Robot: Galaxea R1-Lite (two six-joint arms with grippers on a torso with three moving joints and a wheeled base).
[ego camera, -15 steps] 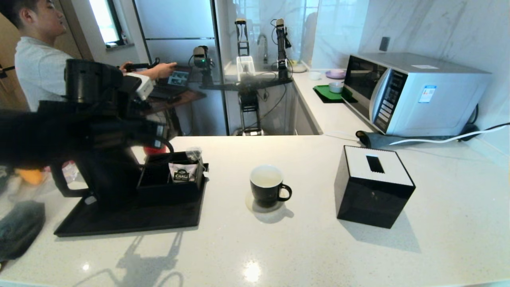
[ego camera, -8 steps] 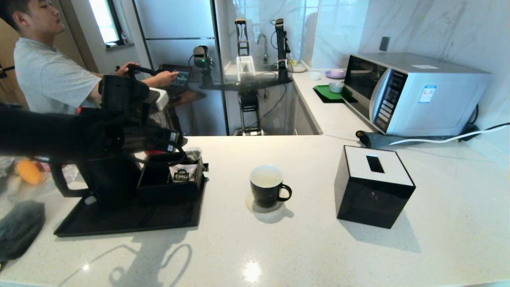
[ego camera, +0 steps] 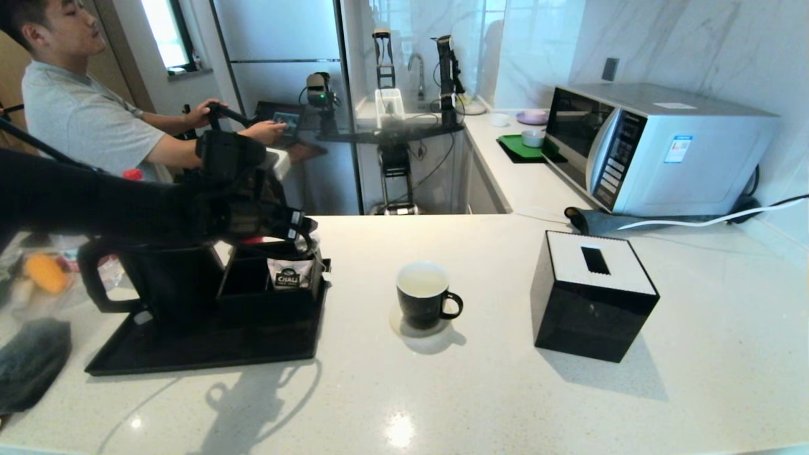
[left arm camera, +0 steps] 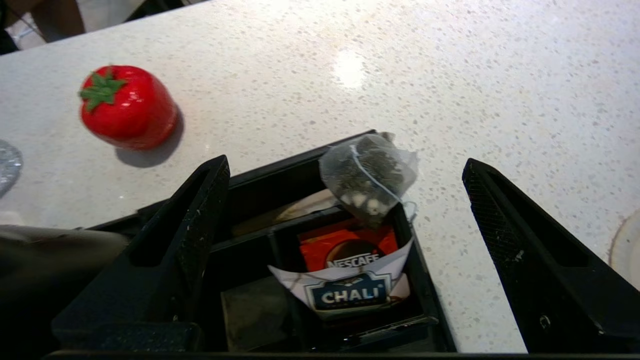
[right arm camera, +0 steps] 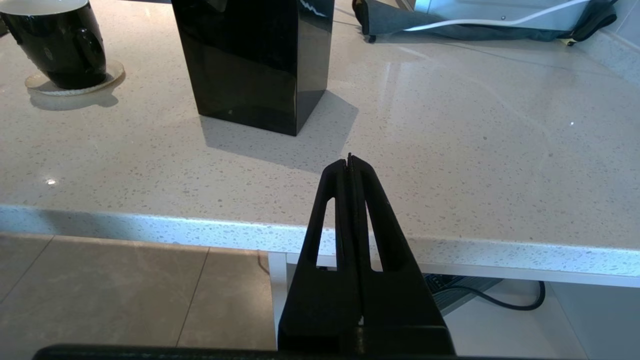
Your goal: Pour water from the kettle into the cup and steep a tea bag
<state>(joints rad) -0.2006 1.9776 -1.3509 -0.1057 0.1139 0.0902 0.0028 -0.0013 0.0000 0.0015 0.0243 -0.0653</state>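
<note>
I should keep lowering until the fingers are on either side of the tea bag [left arm camera: 369, 175] at its mesh [left arm camera: 379, 163], then close, because the tea bag lies above the sachets and within my left gripper's open span.
The black kettle [ego camera: 167, 284] stands on the black tray [ego camera: 208, 354] at the left, its top hidden by my left arm. The tea bag [left arm camera: 367, 172], a mesh pouch of dark leaves on a white string, rests on the far right corner of the black compartment box [ego camera: 268, 297]. My left gripper [left arm camera: 345, 162] hovers open just above that box, fingers wide on either side of the pouch and apart from it. The black cup [ego camera: 422, 294], white inside, sits on a coaster mid-counter. My right gripper [right arm camera: 350, 160] is shut and empty, low at the counter's front edge.
A white CHALI sachet [left arm camera: 345, 295] and an orange Nescafe sachet [left arm camera: 345, 247] stand in the box. A red tomato-shaped object [left arm camera: 127, 107] lies behind the tray. A black tissue box [ego camera: 591, 297] stands right of the cup, a microwave [ego camera: 657, 145] at the back right.
My left arm has swung to the right, from over the kettle to over the compartment box. Kettle, cup and right gripper have not moved.
</note>
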